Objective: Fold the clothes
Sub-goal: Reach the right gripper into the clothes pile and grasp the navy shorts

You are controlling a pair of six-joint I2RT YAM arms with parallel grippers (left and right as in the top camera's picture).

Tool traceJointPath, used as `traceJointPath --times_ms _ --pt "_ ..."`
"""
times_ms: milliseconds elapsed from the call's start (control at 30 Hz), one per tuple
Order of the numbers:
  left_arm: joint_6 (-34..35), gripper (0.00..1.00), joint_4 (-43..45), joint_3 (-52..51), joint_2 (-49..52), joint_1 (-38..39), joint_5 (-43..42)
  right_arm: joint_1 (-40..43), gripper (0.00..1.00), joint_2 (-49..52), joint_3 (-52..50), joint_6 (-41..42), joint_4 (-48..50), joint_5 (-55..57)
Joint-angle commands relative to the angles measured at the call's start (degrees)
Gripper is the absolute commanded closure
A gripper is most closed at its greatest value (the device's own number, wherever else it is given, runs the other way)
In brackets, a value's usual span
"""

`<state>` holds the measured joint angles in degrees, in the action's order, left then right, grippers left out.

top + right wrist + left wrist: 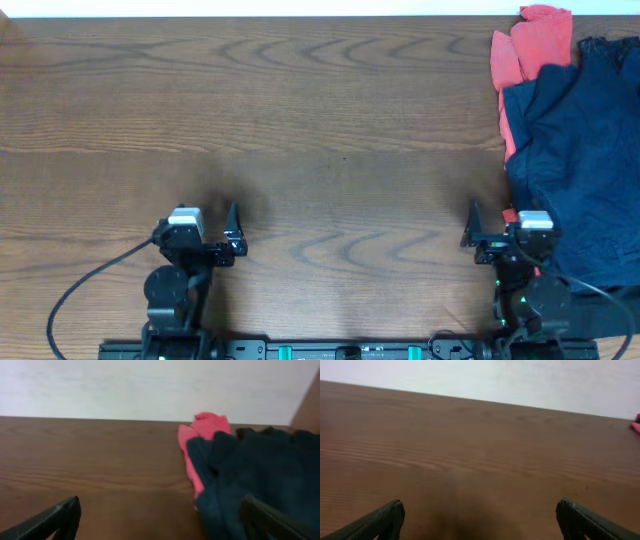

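Note:
The navy cloth lies on top of the coral-red garment and is open to the robot's fingers, so the robot's right gripper should keep moving forward and close on the navy cloth's edge [527,140].
The clothes lie in a crumpled heap at the table's right edge. A coral-red garment [535,45] is at the far corner, and dark navy cloth [580,150] lies over it and spreads toward the front. I cannot tell the shorts apart within the heap. The right wrist view shows the red cloth [207,427] and the navy cloth [250,475] ahead and to the right. My right gripper [500,232] [160,520] is open and empty, its right finger beside the navy cloth. My left gripper [205,228] [480,520] is open and empty over bare wood.
The wooden table [300,120] stretches left of the heap. A white wall [520,380] runs behind the far edge. Arm bases and cables sit along the front edge [340,350]. A sliver of red cloth [636,426] shows at the left wrist view's right edge.

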<state>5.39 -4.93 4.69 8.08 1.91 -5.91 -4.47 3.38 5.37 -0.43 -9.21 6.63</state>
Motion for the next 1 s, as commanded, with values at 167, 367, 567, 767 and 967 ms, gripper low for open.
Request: traceJointPath --times_ms 167,367,567,767,967 --pt "1.38 0.02 -6.58 17.05 16.41 -0.35 -1.11 0.46 0.01 17.92 13.53 0.98 -2.99 6.10" --pt "1.38 0.02 -16.68 27.85 28.35 -0.35 -1.16 2.14 0.01 38.45 25.77 1.01 -9.73 5.90" --pt "1.38 0.02 -26.34 35.21 36.04 -0.35 -1.18 8.83 0.01 61.13 41.24 0.31 -19.74 2.86" --pt "1.38 0.02 -27.17 36.15 37.24 -0.35 -5.09 11.54 0.01 75.73 50.97 -0.13 -19.93 3.19" --pt "1.38 0.02 -27.19 36.15 37.22 -0.35 -5.25 13.09 0.07 83.95 50.99 -2.62 -16.98 6.69"
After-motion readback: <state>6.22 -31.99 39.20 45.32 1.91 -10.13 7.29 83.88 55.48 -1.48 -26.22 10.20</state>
